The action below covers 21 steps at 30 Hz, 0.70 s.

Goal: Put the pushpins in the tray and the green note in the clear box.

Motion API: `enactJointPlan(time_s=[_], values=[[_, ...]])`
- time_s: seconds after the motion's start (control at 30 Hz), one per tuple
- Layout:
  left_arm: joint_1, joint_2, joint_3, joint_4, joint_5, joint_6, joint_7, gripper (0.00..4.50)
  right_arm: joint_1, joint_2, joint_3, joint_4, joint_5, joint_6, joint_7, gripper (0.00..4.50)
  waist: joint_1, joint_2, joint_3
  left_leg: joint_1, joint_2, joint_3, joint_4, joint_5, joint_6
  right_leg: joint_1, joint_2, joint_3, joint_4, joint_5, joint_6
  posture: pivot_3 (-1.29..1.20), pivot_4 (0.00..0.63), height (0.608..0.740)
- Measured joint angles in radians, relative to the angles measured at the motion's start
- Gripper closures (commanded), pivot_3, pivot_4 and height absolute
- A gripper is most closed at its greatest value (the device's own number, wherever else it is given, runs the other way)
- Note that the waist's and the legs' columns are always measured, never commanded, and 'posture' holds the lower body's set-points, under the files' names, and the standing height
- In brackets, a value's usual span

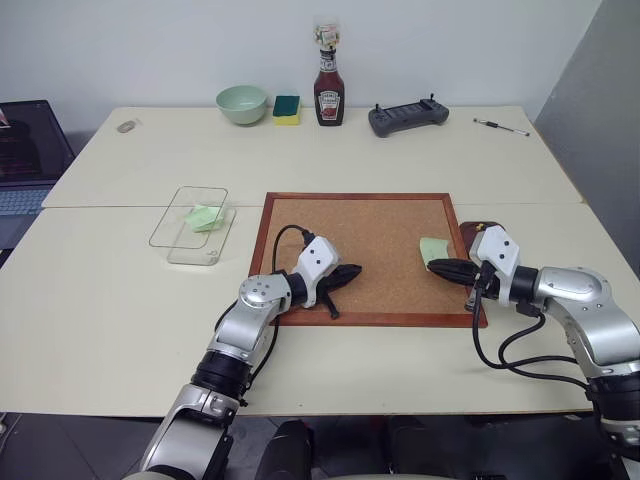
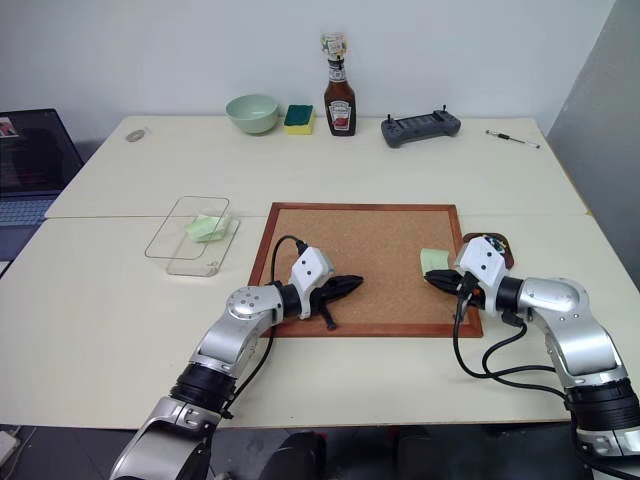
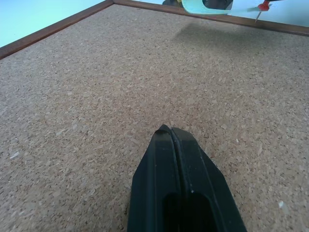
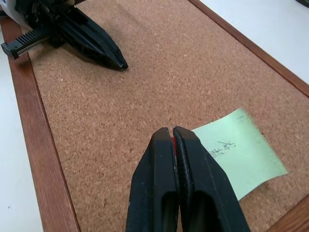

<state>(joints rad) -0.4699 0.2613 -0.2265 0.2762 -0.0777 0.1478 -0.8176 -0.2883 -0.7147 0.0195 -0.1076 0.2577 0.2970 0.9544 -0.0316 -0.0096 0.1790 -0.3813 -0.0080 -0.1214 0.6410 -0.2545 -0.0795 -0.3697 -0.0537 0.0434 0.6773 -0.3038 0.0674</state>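
Note:
The red pushpin [image 3: 264, 6] in my right gripper is stuck through the green note. My left gripper should first take hold of the note's loose end [image 1: 431, 245] and pull the note off.
The green note [image 4: 239, 150] is held in the air above the right part of the cork board [image 1: 380, 240], one edge curling up. My right gripper [image 4: 170, 131] hovers just over the note's near corner, shut on a red pushpin [image 3: 263, 6] whose needle is stuck through the note. The dark brown tray [image 2: 497, 243] sits off the board's right edge, partly hidden behind that hand. At the left stands the clear box [image 1: 192, 225] with a folded green paper [image 1: 205, 217] inside. My left gripper [image 1: 358, 269] rests shut and empty over the board's lower left.
Along the table's far edge stand a pale green bowl [image 1: 242, 103], a sponge [image 1: 286, 109], a ketchup bottle [image 1: 329, 90], a black controller [image 1: 407, 118] and a pen [image 1: 500, 126]. A laptop [image 1: 25, 150] sits at the far left.

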Motion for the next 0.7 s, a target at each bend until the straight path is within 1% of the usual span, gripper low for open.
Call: enactJointPlan(time_s=[0.13, 0.17, 0.2, 0.23, 0.43, 0.47, 0.5, 0.53, 0.6, 0.7], values=[[0.000, -0.008, 0.009, 0.001, -0.001, 0.002, 0.006, 4.50, -0.005, 0.002, 0.000, 0.001, 0.000, -0.002, 0.000, 4.47, 0.000, 0.000, 0.000, 0.000, 0.000, 0.000, 0.000, 0.000, 0.000, 0.000, 0.000, 0.000, 0.000, 0.000, 0.000, 0.00, 0.150, 0.740], [0.000, -0.010, 0.015, 0.000, -0.003, 0.002, 0.008, 4.14, -0.009, 0.003, 0.000, 0.001, -0.001, -0.004, 0.000, 4.50, 0.000, 0.000, 0.000, 0.000, 0.000, 0.000, 0.000, 0.000, 0.000, 0.000, 0.000, 0.000, 0.000, 0.000, 0.000, 0.00, 0.150, 0.740], [0.000, -0.010, 0.017, -0.002, -0.005, 0.000, 0.009, 4.08, -0.013, 0.005, 0.001, 0.001, -0.001, -0.005, 0.000, 4.50, 0.000, 0.000, 0.000, 0.000, 0.000, 0.000, 0.000, 0.000, 0.000, 0.000, 0.000, 0.000, 0.000, 0.000, 0.000, 0.00, 0.150, 0.740], [0.000, -0.010, 0.018, -0.007, -0.007, 0.005, 0.010, 3.93, -0.017, 0.007, 0.002, 0.001, -0.001, -0.007, 0.001, 4.50, 0.000, -0.001, 0.000, 0.000, 0.000, 0.000, 0.000, 0.000, 0.000, 0.000, 0.000, 0.000, 0.000, 0.000, 0.000, 0.00, 0.150, 0.740], [-0.001, -0.008, 0.026, -0.108, -0.040, 0.086, 0.008, 2.79, -0.039, 0.016, 0.008, 0.003, -0.004, -0.020, 0.002, 4.50, 0.000, -0.004, 0.003, -0.003, 0.000, 0.000, 0.000, 0.000, 0.000, -0.003, 0.000, 0.000, 0.001, 0.000, 0.000, 0.00, 0.150, 0.740], [-0.001, -0.006, 0.028, -0.124, -0.040, 0.089, 0.011, 2.66, -0.040, 0.016, 0.010, 0.004, -0.005, -0.024, 0.003, 4.50, 0.000, -0.004, 0.003, -0.003, 0.000, -0.001, 0.000, 0.000, 0.000, -0.003, 0.000, 0.000, 0.001, 0.000, 0.000, 0.00, 0.150, 0.740], [-0.001, 0.000, 0.031, -0.139, -0.040, 0.090, 0.016, 2.37, -0.040, 0.016, 0.013, 0.005, -0.005, -0.026, 0.003, 4.50, 0.000, -0.004, 0.003, -0.003, 0.000, -0.001, 0.000, 0.000, 0.000, -0.003, 0.000, 0.000, 0.001, 0.000, 0.000, 0.00, 0.150, 0.740], [-0.001, 0.006, 0.035, -0.150, -0.040, 0.090, 0.018, 2.24, -0.040, 0.017, 0.014, 0.006, -0.006, -0.027, 0.004, 4.50, -0.001, -0.004, 0.003, -0.003, 0.000, 0.000, 0.000, 0.000, 0.000, -0.004, 0.000, 0.000, 0.001, 0.000, 0.000, 0.00, 0.150, 0.740], [-0.001, 0.019, 0.040, -0.165, -0.040, 0.083, 0.020, 1.81, -0.041, 0.017, 0.016, 0.012, -0.008, -0.028, 0.004, 4.50, 0.000, -0.004, 0.003, -0.003, 0.000, 0.000, 0.000, 0.000, 0.000, -0.003, 0.000, 0.000, 0.001, 0.000, 0.000, 0.00, 0.150, 0.740], [-0.001, 0.030, 0.039, -0.165, -0.034, 0.046, 0.021, 1.27, -0.046, 0.019, 0.023, 0.018, -0.010, -0.028, 0.004, 4.50, 0.000, -0.005, 0.003, -0.003, 0.000, 0.000, 0.000, 0.000, 0.000, -0.003, 0.000, 0.000, 0.001, 0.000, 0.000, 0.00, 0.150, 0.740]])
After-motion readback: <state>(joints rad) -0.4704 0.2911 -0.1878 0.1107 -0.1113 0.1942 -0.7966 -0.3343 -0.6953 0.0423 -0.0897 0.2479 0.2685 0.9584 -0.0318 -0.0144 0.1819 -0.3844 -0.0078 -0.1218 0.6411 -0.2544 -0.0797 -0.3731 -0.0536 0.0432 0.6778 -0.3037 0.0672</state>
